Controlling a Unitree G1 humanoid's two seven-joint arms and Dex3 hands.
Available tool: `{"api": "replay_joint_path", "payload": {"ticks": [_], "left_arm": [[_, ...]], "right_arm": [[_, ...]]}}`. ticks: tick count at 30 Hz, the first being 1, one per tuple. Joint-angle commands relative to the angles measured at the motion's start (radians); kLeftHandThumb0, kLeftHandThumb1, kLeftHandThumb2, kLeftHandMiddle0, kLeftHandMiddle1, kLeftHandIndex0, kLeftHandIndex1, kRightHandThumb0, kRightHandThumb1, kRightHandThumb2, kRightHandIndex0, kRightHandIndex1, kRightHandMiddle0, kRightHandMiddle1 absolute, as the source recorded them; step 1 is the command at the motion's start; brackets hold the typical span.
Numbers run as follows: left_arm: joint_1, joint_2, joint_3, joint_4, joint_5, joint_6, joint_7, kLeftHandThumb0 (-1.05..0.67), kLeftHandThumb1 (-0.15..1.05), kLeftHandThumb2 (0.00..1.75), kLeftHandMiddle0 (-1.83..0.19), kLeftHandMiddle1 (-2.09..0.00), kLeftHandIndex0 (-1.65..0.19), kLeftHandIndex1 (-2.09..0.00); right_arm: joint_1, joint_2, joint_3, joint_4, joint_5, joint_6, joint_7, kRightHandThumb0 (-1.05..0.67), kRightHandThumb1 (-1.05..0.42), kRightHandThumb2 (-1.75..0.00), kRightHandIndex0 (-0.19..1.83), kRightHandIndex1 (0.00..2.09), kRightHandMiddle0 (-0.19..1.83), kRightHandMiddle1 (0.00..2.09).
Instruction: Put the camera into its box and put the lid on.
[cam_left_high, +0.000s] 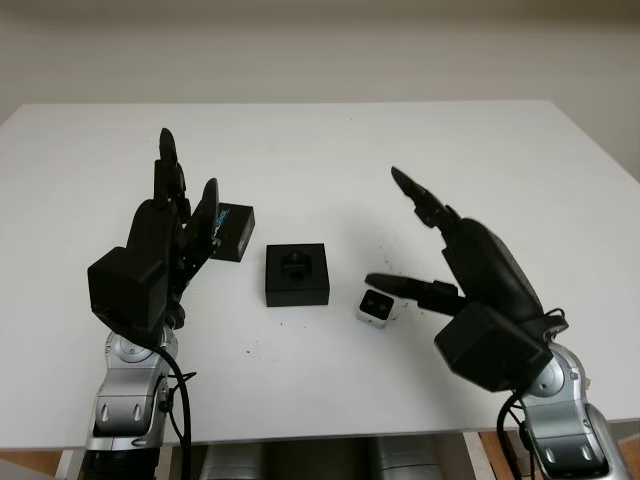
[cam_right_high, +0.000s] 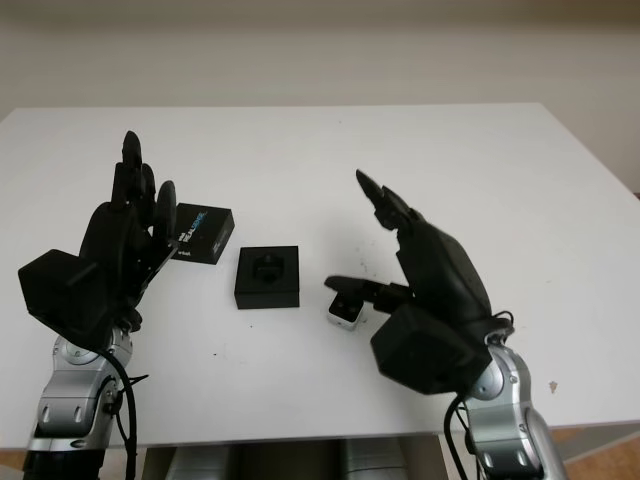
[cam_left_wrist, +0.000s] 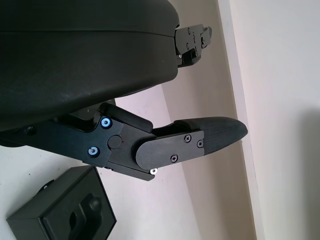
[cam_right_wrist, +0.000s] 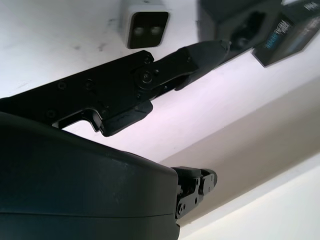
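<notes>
The camera (cam_left_high: 375, 308) will sink in almost level, with its dark front up, when the robot pushes it down, because the black insert has a small shaped hollow (cam_left_high: 297, 265).
A small white camera (cam_left_high: 377, 307) with a dark front lies on the white table (cam_left_high: 320, 150), just right of the open black box (cam_left_high: 297, 273), whose black insert shows. The black lid (cam_left_high: 232, 231), with blue print on it, lies left of the box. My right hand (cam_left_high: 405, 235) is open and raised just right of the camera, its thumb (cam_left_high: 405, 287) reaching over the camera's upper edge. The right wrist view shows the camera (cam_right_wrist: 146, 26) past that thumb. My left hand (cam_left_high: 185, 195) is open, held upright beside the lid's left side. The left wrist view shows the box (cam_left_wrist: 65, 212).
The table's front edge (cam_left_high: 300, 440) runs close before both arms. A pale wall (cam_left_high: 320, 45) stands behind the far edge. A few dark specks (cam_left_high: 245, 350) mark the tabletop in front of the box.
</notes>
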Motion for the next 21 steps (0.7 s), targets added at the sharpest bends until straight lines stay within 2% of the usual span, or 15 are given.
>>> {"api": "replay_joint_path", "payload": {"ticks": [1,5,14,18,21], "left_arm": [[-0.002,0.001,-0.007,-0.013,0.007,-0.008,0.001,-0.66,1.05,0.61,0.19,0.00,0.19,0.00],[-0.005,0.004,-0.011,-0.005,0.015,-0.014,0.002,-0.66,1.05,0.62,0.19,0.00,0.19,0.00],[-0.015,0.007,-0.021,0.002,0.039,-0.013,0.000,-0.65,1.05,0.64,0.19,0.00,0.19,0.00],[-0.023,0.001,-0.023,0.011,0.035,-0.020,-0.001,-0.64,1.05,0.64,0.19,0.00,0.19,0.00],[-0.028,0.000,-0.024,0.013,0.031,-0.012,-0.003,-0.65,1.05,0.63,0.19,0.00,0.19,0.00]], "right_arm": [[-0.003,-0.039,0.013,-0.047,-0.080,-0.001,0.018,-0.77,-0.96,-0.07,0.13,0.08,0.26,0.10],[-0.027,-0.069,0.031,-0.122,-0.209,0.062,0.149,-0.79,-0.97,-0.06,0.12,0.07,0.30,0.10],[-0.156,-0.057,0.093,-0.211,-0.505,0.155,0.442,-0.83,-1.02,-0.06,0.19,0.09,0.39,0.11],[-0.208,-0.023,0.111,-0.232,-0.593,0.179,0.573,-0.84,-1.02,-0.06,0.22,0.09,0.41,0.10],[-0.215,0.008,0.123,-0.241,-0.640,0.178,0.601,-0.83,-1.02,-0.06,0.23,0.08,0.41,0.09]]}}
